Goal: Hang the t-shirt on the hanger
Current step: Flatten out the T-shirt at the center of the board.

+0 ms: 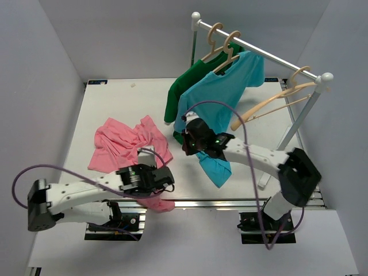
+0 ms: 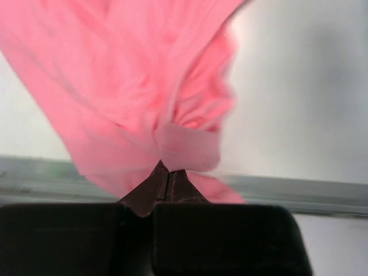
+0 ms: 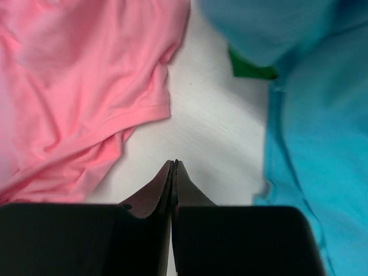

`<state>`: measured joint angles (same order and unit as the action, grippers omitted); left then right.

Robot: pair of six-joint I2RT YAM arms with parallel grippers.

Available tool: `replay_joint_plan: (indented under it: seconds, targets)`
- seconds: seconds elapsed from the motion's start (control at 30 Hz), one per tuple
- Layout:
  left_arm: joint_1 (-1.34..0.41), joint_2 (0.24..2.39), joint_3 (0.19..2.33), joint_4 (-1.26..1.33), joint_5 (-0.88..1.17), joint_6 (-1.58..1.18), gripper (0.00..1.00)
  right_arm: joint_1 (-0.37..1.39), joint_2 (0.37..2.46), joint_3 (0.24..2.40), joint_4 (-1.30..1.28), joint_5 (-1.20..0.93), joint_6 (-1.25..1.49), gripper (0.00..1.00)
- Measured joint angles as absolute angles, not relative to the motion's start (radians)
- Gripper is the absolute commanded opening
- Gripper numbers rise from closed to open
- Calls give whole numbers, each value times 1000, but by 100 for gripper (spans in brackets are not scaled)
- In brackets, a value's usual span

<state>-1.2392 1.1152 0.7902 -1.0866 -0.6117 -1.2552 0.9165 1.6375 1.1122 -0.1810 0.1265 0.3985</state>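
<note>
The t-shirt is crumpled at the table's near edge (image 1: 156, 203), so the robot's right gripper should grab the t-shirt's shoulder (image 1: 168, 157) beside the collar, and both grippers should swing the t-shirt out flat toward the back.
The pink t-shirt (image 1: 127, 144) lies crumpled on the left half of the white table (image 1: 115, 98). One bunch of it (image 1: 156, 203) hangs at the near edge. My left gripper (image 1: 164, 186) sits there, and in the left wrist view this gripper (image 2: 167, 169) is shut on a gathered fold of the t-shirt (image 2: 115, 69). My right gripper (image 1: 185, 140) hovers between the t-shirt and the hanging blue shirt. Its tips (image 3: 173, 164) are shut and hold nothing, above bare table beside the t-shirt's hem (image 3: 75, 86). The bare wooden hanger (image 1: 276, 100) hangs tilted on the rail at the far right.
A white clothes rack (image 1: 259, 52) stands at the back right. It carries a green shirt (image 1: 190, 80) and a teal-blue shirt (image 1: 221, 98) on like hangers. The blue shirt (image 3: 322, 144) drapes close to my right gripper, with a green corner (image 3: 250, 69) behind it. Grey walls enclose the table.
</note>
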Motion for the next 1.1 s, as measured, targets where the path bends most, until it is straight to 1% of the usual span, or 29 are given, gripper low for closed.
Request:
replay_joint_plan:
  seconds: [0.1, 0.2, 0.23, 0.27, 0.37, 0.43, 0.5, 0.6, 0.67, 0.8, 0.9, 1.1]
  targets:
    - [-1239, 993, 895, -1089, -714, -1233, 0, 916, 1476, 1087, -199, 177, 403, 0]
    - [-1239, 849, 962, -1031, -796, -1155, 0, 916, 1366, 1098, -202, 178, 395, 0]
    - [-1239, 815, 970, -1019, -813, -1137, 0, 916, 1358, 1109, -202, 172, 390, 6]
    - [-1239, 782, 976, -1015, -831, -1125, 0, 916, 1363, 1119, -200, 165, 389, 19]
    - [-1239, 742, 981, -1041, -859, -1118, 0, 917, 1434, 1137, -196, 142, 385, 28]
    - [-1239, 753, 977, -1072, -856, -1127, 0, 920, 1512, 1142, -203, 126, 381, 31]
    - [-1239, 765, 961, -1090, -846, -1138, 0, 925, 1592, 1152, -212, 109, 378, 38]
    - [-1239, 771, 904, -1122, -798, -1176, 0, 940, 1697, 1180, -227, 92, 379, 45]
    - [-1239, 770, 857, -1147, -756, -1214, 0, 948, 1748, 1206, -231, 81, 387, 53]
    - [-1239, 752, 744, -1180, -654, -1298, 0, 957, 1829, 1269, -228, 61, 400, 54]
    - [-1239, 729, 669, -1190, -594, -1349, 0, 957, 1890, 1325, -213, 42, 419, 57]
    - [-1239, 707, 648, -1206, -563, -1412, 0, 979, 1985, 1387, -207, 38, 443, 57]
